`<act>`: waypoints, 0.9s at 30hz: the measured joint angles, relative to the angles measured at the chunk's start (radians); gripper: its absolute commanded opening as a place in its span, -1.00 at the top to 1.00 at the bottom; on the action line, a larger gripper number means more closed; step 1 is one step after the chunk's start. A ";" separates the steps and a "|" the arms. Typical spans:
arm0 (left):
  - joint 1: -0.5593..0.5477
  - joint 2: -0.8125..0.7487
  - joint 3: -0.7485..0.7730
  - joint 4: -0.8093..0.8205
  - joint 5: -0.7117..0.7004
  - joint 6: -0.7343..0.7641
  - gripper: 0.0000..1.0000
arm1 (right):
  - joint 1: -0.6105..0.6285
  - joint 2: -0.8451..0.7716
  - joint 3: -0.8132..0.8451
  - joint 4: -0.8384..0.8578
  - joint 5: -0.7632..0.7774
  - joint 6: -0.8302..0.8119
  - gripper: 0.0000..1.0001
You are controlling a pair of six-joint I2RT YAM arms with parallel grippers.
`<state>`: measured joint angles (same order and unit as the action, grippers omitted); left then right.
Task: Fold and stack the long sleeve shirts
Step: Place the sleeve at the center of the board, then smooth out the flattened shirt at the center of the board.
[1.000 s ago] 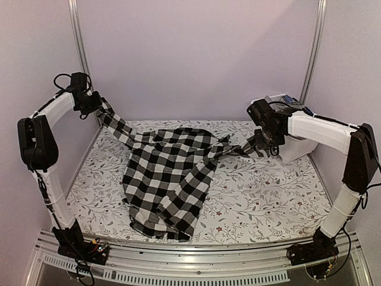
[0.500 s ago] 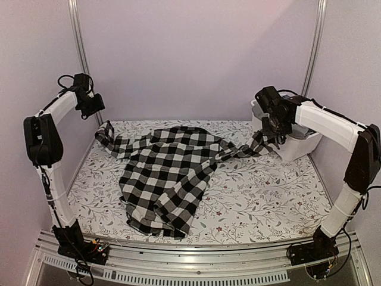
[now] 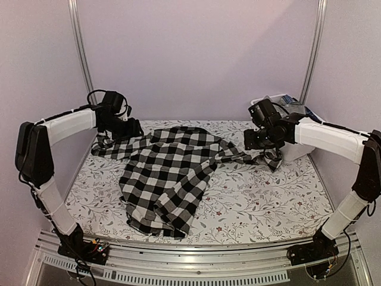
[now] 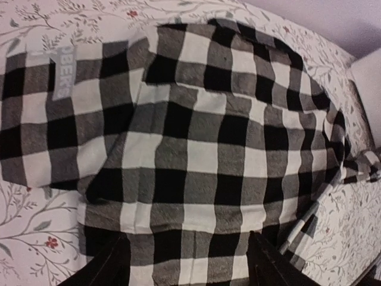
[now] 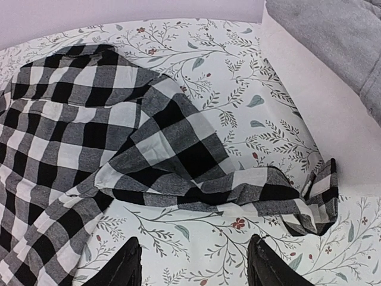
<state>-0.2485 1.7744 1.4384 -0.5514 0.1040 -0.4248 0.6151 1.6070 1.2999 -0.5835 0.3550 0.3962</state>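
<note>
My left gripper should take the flap's edge (image 3: 162, 205) and spread it open before folding, because the shirt's side (image 3: 191, 189) is folded over the shirt's body near its hem.
A black-and-white check long sleeve shirt (image 3: 169, 179) lies crumpled on the flowered table, sleeves spread toward both sides. Its left sleeve (image 3: 110, 149) rests flat near the left wall. Its right sleeve (image 5: 262, 190) trails to a folded cuff (image 5: 321, 202) beside the bin. My left gripper (image 3: 134, 128) hovers over the shirt's upper left part, and in the left wrist view the gripper (image 4: 190, 268) is open with only cloth below. My right gripper (image 3: 253, 140) hangs by the right sleeve; in the right wrist view the gripper (image 5: 193, 268) is open over bare tablecloth.
A white bin (image 5: 309, 119) stands at the back right corner and holds a grey garment (image 5: 333, 42). Metal frame posts (image 3: 80, 53) rise at both back corners. The flowered tablecloth (image 3: 268, 196) shows bare to the right of the shirt.
Both grippers opened and let go of the sleeves, which dropped onto the table. The left arm swung down and right over the shirt. The right arm moved sideways near the right sleeve.
</note>
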 measured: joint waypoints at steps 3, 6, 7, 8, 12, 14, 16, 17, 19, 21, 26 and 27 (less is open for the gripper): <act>-0.120 -0.075 -0.154 0.020 0.033 -0.024 -0.29 | 0.001 0.017 0.023 0.042 -0.027 -0.014 0.07; -0.217 -0.117 -0.278 0.037 0.064 -0.051 -0.29 | 0.000 0.087 0.106 0.076 -0.040 -0.029 0.30; -0.243 -0.127 -0.311 0.038 0.071 -0.060 -0.29 | -0.001 0.117 0.140 0.086 -0.042 -0.031 0.38; -0.268 -0.136 -0.341 0.037 0.079 -0.067 -0.29 | -0.001 0.155 0.178 0.099 -0.048 -0.031 0.42; -0.327 -0.172 -0.416 0.037 0.112 -0.093 -0.30 | -0.005 0.292 0.280 0.131 -0.066 -0.042 0.51; -0.344 -0.192 -0.438 0.041 0.131 -0.102 -0.30 | -0.008 0.355 0.305 0.143 -0.077 -0.042 0.53; -0.357 -0.204 -0.456 0.047 0.156 -0.104 -0.30 | -0.014 0.406 0.309 0.143 -0.080 -0.041 0.54; -0.367 -0.206 -0.466 0.051 0.173 -0.104 -0.30 | -0.019 0.426 0.309 0.141 -0.081 -0.038 0.55; -0.387 -0.203 -0.484 0.059 0.202 -0.103 -0.30 | -0.031 0.461 0.309 0.139 -0.084 -0.035 0.57; -0.405 -0.199 -0.498 0.060 0.224 -0.103 -0.29 | -0.043 0.482 0.309 0.139 -0.087 -0.033 0.59; -0.439 -0.164 -0.503 0.064 0.256 -0.100 -0.15 | -0.064 0.510 0.293 0.154 -0.110 -0.024 0.61; -0.447 -0.152 -0.503 0.066 0.260 -0.099 -0.11 | -0.066 0.512 0.283 0.158 -0.115 -0.021 0.61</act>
<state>-0.6956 1.6222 0.9356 -0.4854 0.3637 -0.5240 0.5491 2.1193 1.5826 -0.4252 0.2398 0.3756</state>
